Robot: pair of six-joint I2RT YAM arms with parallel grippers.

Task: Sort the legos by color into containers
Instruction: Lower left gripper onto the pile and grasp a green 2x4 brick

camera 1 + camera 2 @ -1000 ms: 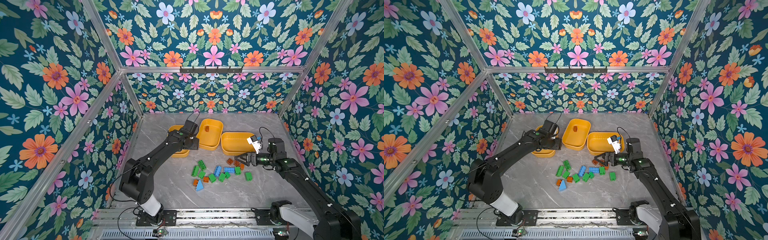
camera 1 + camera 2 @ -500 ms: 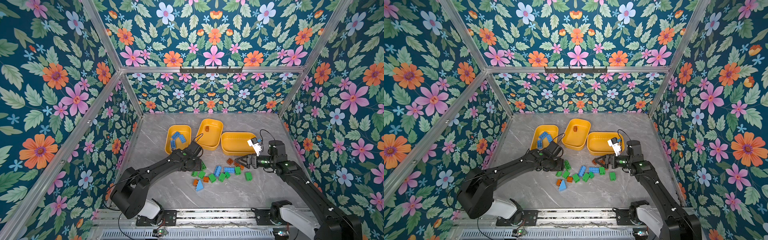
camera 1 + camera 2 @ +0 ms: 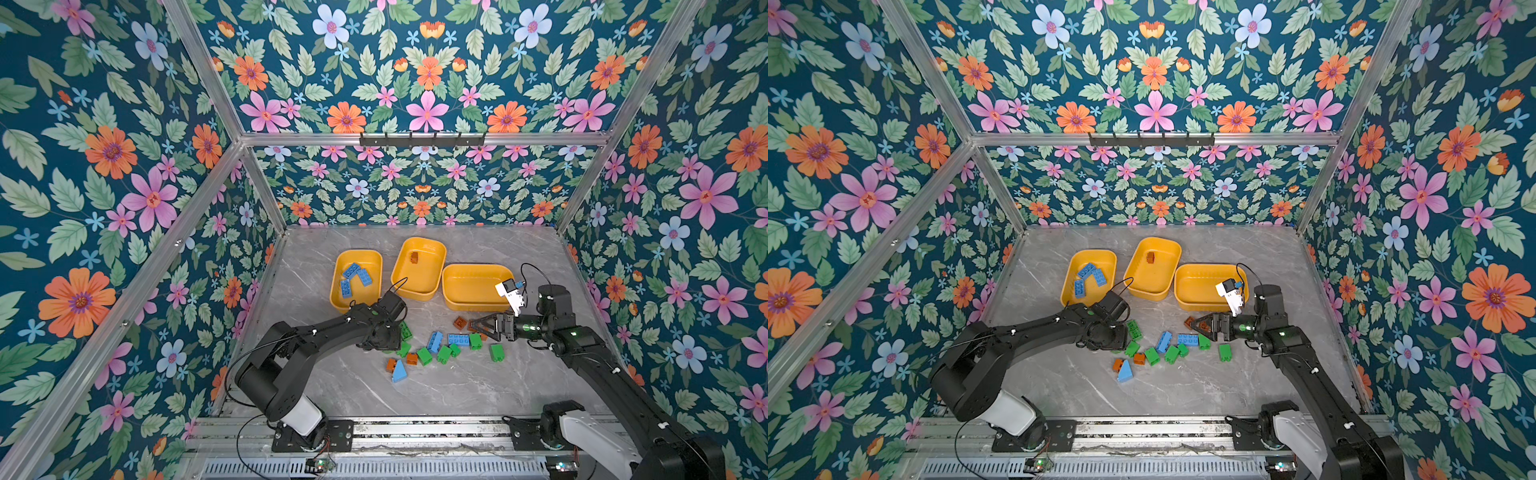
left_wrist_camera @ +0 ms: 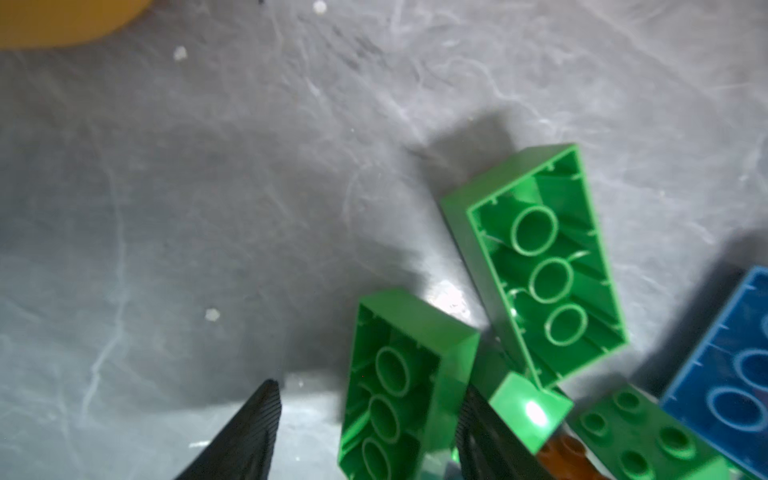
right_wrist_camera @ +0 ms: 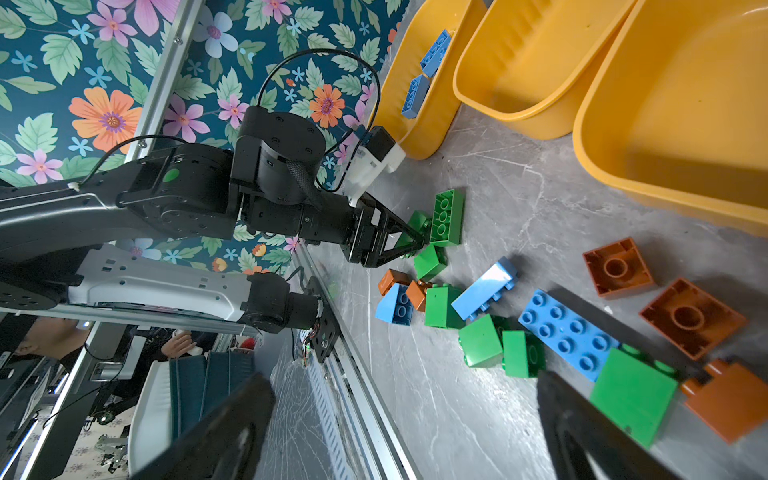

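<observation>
My left gripper has the upturned green brick (image 4: pixel 397 380) leaning crooked against one of its fingers. I should lift clear of the brick and center the fingers over its long sides (image 4: pixel 444 392) before I close them.
Loose legos in green, blue and brown lie mid-table, among them a blue wedge (image 3: pixel 399 371) and a long blue brick (image 3: pixel 458 339). Three yellow-orange containers stand behind them. The left tub (image 3: pixel 357 252) holds three blue bricks, the middle tub (image 3: pixel 419 284) one brown brick, and nothing shows in the right tub (image 3: pixel 469 286). My left gripper (image 4: pixel 374 419) is open at the pile's left edge (image 3: pixel 400 337). An upturned green brick (image 4: pixel 399 382) sits between its fingers, against one and apart from the other. My right gripper (image 5: pixel 399 419) stands wide open over the brown bricks (image 3: pixel 460 322).
Floral walls and aluminium posts enclose the grey marble table (image 3: pixel 457 386). A metal rail (image 3: pixel 415 432) runs along the front edge by the arm bases. A second upturned green brick (image 4: pixel 540 266) lies just past the left fingertips.
My left arm has swung from over the left tub down to the pile's left edge, uncovering the blue bricks in that tub. The right arm has barely moved.
</observation>
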